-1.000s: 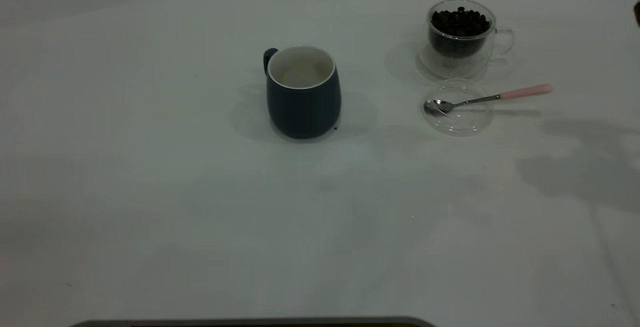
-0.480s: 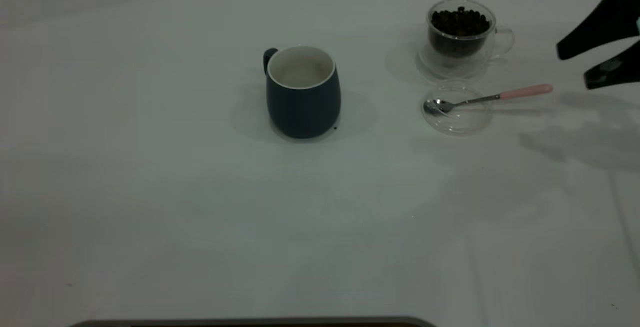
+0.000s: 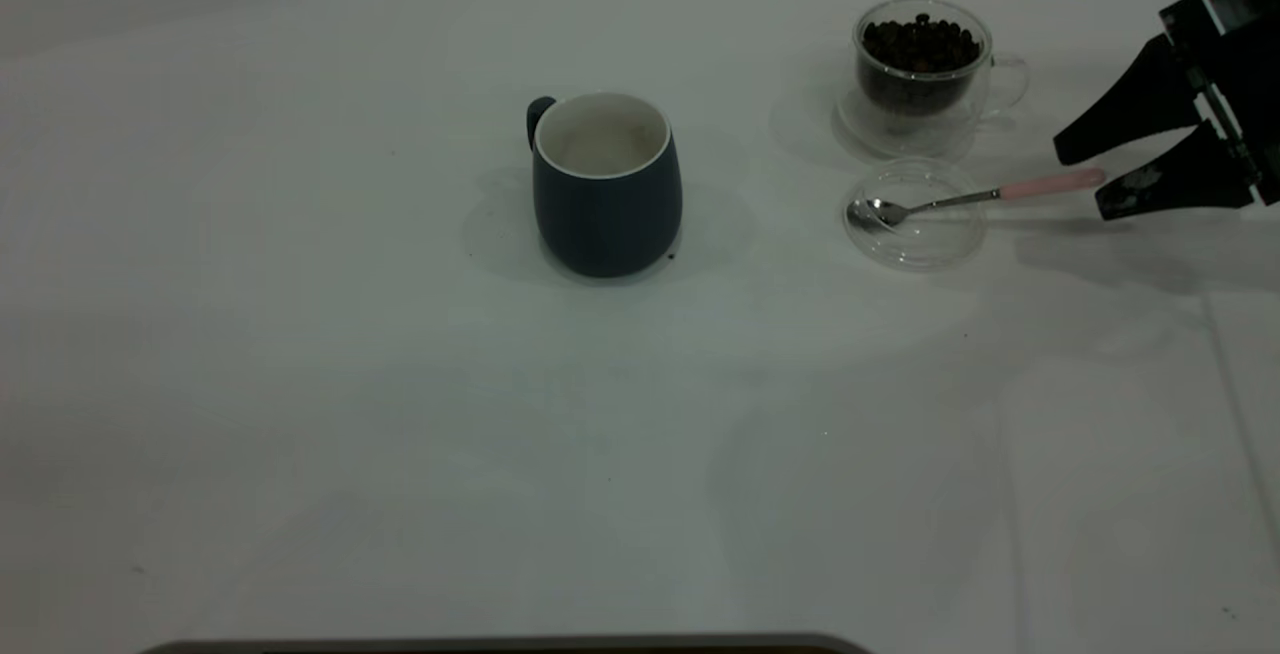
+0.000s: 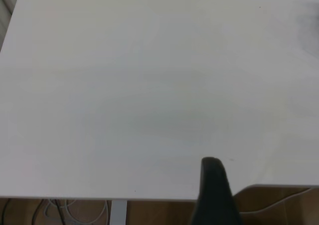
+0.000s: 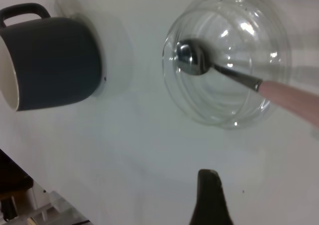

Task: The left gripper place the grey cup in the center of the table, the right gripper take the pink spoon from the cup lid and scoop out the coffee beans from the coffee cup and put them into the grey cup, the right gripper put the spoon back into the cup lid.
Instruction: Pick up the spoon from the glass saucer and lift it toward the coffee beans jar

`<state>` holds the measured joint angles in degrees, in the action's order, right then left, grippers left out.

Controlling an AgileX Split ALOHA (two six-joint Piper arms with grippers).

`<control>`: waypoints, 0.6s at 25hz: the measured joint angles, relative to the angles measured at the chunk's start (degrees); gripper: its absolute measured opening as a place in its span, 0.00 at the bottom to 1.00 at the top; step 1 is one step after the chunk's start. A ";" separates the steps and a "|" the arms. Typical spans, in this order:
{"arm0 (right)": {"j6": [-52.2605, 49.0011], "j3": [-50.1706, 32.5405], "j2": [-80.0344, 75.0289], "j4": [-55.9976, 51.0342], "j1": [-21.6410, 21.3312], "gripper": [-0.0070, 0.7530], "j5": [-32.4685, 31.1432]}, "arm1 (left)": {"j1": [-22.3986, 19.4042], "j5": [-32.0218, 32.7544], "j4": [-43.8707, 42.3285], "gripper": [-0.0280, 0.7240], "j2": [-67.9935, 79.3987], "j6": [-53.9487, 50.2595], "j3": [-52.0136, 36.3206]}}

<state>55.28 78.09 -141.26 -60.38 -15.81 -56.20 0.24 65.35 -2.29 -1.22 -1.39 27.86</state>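
My gripper will carry just a little cluster with the pink spoon when I scoop, because the small bowl is only a few coffee beans wide.
The grey cup stands upright near the middle of the table, handle to the rear; it also shows in the right wrist view. The coffee cup holds coffee beans at the back right. In front of it lies the cup lid, with the pink spoon resting in it, bowl in the lid, pink handle pointing right. My right gripper is open, its jaws either side of the handle's tip without touching it. Of my left gripper only one finger shows, over the table's edge.
The tabletop's edge and cables below it show in the left wrist view. A dark rim runs along the table's front edge. A tiny dark speck lies by the grey cup's base.
My right gripper has come in from the upper right, down and leftward, to the spoon's pink handle end. The cups, the lid and the spoon have not moved.
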 joint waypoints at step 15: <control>9.63 0.98 -5.25 -10.77 0.47 0.78 2.01 | 0.00 0.00 0.00 0.82 0.00 0.00 0.00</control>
<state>64.91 79.07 -146.50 -71.15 -15.34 -54.20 0.24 65.35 -2.29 -1.22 -1.39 27.86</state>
